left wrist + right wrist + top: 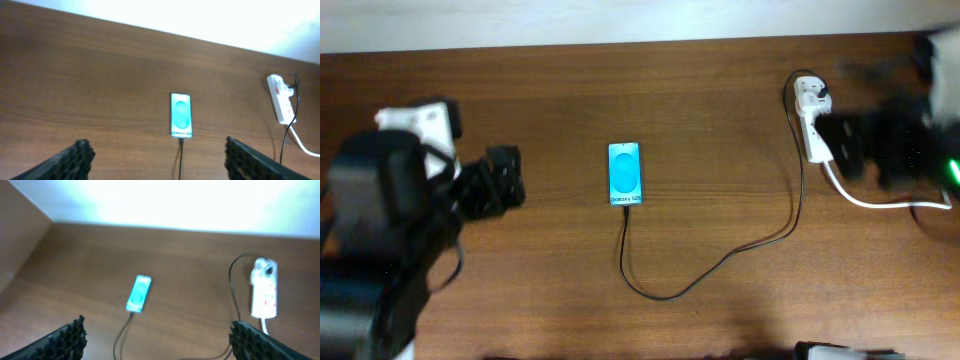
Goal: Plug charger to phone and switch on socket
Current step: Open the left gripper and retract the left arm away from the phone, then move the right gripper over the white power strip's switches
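Note:
The white socket strip (281, 99) will slide and swing round when the robot pushes it, because it lies loose with its thick white cord (298, 138) trailing from one end of the strip.
The phone (625, 174) lies flat mid-table with its cyan screen lit, also in the left wrist view (181, 115) and the right wrist view (139, 293). The thin black charger cable (720, 262) runs from the phone's bottom edge in a loop to the white socket strip (814, 120) at the back right; its dark plug sits at the strip's far end. The socket also shows in the wrist views (281, 99) (263, 288). My left gripper (498, 182) is open, left of the phone. My right gripper (850, 145) is open, blurred, beside the socket.
A thick white cord (880, 201) runs from the socket toward the right edge. The brown wooden table (720, 70) ends at a pale wall along the back. A white part of the left arm (420, 120) sits at far left.

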`<control>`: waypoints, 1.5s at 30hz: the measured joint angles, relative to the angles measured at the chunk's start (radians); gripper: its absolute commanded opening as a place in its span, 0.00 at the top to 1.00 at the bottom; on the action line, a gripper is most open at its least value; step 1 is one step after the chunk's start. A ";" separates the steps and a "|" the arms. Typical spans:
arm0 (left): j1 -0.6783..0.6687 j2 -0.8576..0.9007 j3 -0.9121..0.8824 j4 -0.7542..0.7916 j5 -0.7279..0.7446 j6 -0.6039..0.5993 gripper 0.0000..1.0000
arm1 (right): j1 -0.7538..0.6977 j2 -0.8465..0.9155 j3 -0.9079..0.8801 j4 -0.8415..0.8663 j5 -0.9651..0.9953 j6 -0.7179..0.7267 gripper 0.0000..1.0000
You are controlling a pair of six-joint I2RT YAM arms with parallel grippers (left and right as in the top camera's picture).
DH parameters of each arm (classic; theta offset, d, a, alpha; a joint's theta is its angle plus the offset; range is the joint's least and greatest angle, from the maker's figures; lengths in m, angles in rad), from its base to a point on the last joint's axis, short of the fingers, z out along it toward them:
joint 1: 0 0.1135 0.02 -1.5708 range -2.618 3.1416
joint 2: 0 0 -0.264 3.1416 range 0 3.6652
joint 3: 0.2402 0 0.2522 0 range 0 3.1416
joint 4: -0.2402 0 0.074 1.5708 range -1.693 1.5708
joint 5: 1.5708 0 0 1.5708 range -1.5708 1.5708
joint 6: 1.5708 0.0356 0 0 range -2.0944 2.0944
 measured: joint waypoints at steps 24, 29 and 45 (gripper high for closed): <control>0.000 -0.211 0.002 -0.312 -0.025 0.001 0.01 | 0.000 -0.595 -0.092 0.000 0.076 0.016 0.02; 0.000 -0.211 0.002 -0.319 -0.025 0.002 0.01 | 0.000 -0.595 -0.119 0.044 0.012 0.015 0.02; 0.000 -0.608 0.002 -0.428 -0.144 -0.018 0.01 | 0.000 -0.553 -0.606 0.284 0.112 0.015 0.02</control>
